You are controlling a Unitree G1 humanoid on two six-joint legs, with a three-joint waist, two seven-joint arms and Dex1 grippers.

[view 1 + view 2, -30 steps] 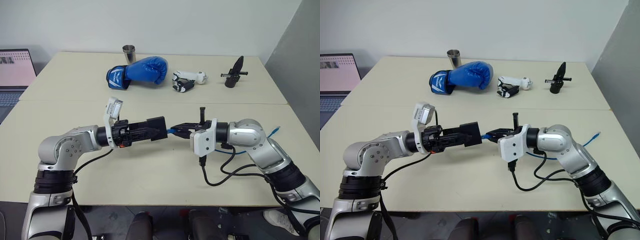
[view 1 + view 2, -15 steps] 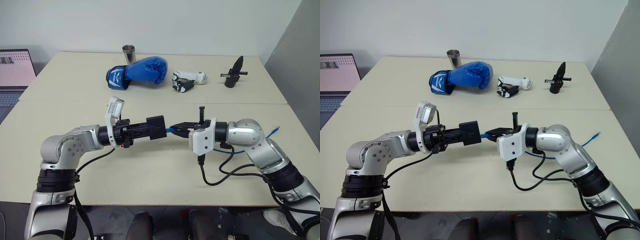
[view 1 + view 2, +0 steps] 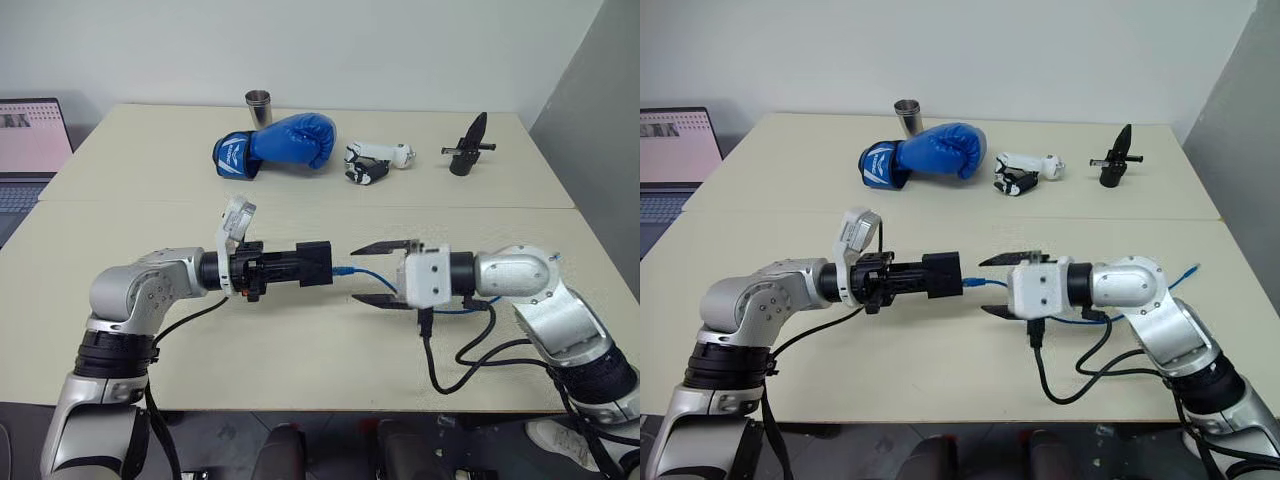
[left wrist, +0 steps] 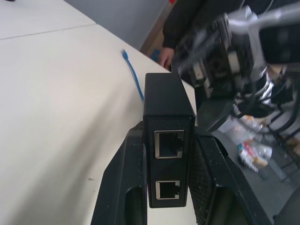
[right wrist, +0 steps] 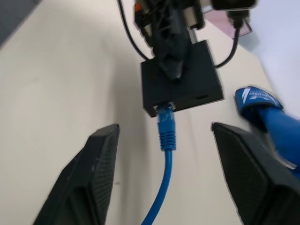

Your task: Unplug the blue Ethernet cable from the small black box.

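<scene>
The open fingers of the robot's right gripper are in line with the small black box's long edge (image 5: 194, 103), so the right gripper should turn crosswise before it pinches the blue plug (image 5: 166, 123).
My left gripper (image 3: 295, 268) is shut on the small black box (image 3: 314, 262), holding it level above the table. The box has two empty ports (image 4: 168, 143) on the edge facing my wrist. The blue Ethernet cable (image 3: 372, 279) leaves the box's far edge, with its plug (image 5: 165, 123) sitting at the port there. My right gripper (image 3: 365, 272) faces the box, open wide. One finger is above the cable and one below, and neither touches it. The cable runs on under my right arm to its free end (image 3: 550, 262) near the table's right edge.
At the back of the table (image 3: 140, 200) lie a blue boxing glove (image 3: 280, 143), a metal cup (image 3: 258, 105), a black-and-white gadget (image 3: 372, 162) and a black pointed clamp (image 3: 468, 146). A laptop (image 3: 30, 140) stands at the far left. Black robot wires (image 3: 470, 360) loop below my right arm.
My right gripper has gone from shut at the cable's plug to wide open, rolling and drawing back slightly from the box. The left gripper has gone from open to shut on the box and now holds it in place.
</scene>
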